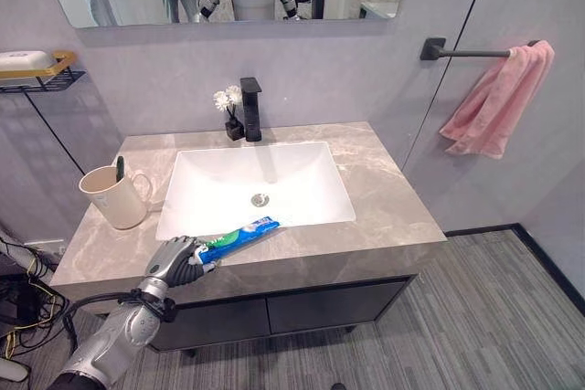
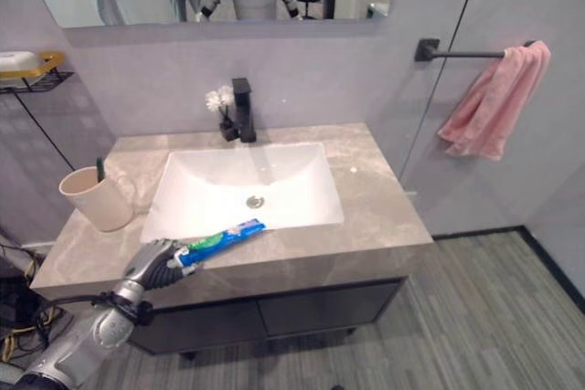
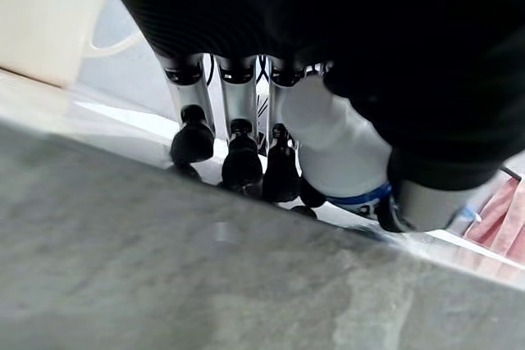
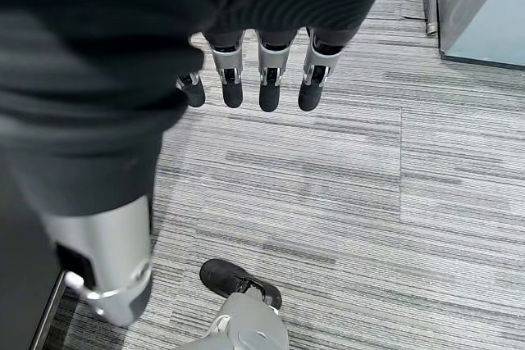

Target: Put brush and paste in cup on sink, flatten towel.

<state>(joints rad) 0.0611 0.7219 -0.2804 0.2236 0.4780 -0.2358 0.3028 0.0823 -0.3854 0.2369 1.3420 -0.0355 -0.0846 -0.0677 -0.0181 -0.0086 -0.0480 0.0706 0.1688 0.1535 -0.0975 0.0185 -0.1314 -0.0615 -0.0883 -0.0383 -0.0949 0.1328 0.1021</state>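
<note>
I expect the toothpaste tube (image 1: 238,238) to lean on the cup's rim and stick out when I lower it in, as the tube is longer than the beige cup (image 1: 116,198).
A blue-green toothpaste tube (image 1: 239,237) lies along the counter just in front of the basin. My left hand (image 1: 172,260) is shut on its white cap end (image 3: 336,149), fingers (image 3: 238,145) curled over it and the thumb on the other side. A beige cup (image 1: 114,198) stands at the counter's left with a dark toothbrush (image 1: 120,168) upright inside. A pink towel (image 1: 498,102) hangs bunched on the wall bar (image 1: 466,52) at the right. My right hand (image 4: 262,79) hangs open over the grey floor, holding nothing.
A white basin (image 1: 210,180) is sunk in the marble counter (image 1: 384,198). Behind it stand a black faucet (image 1: 250,109) and a small vase of white flowers (image 1: 228,102). A wall shelf with soap (image 1: 37,66) hangs above the cup. A mirror runs along the top.
</note>
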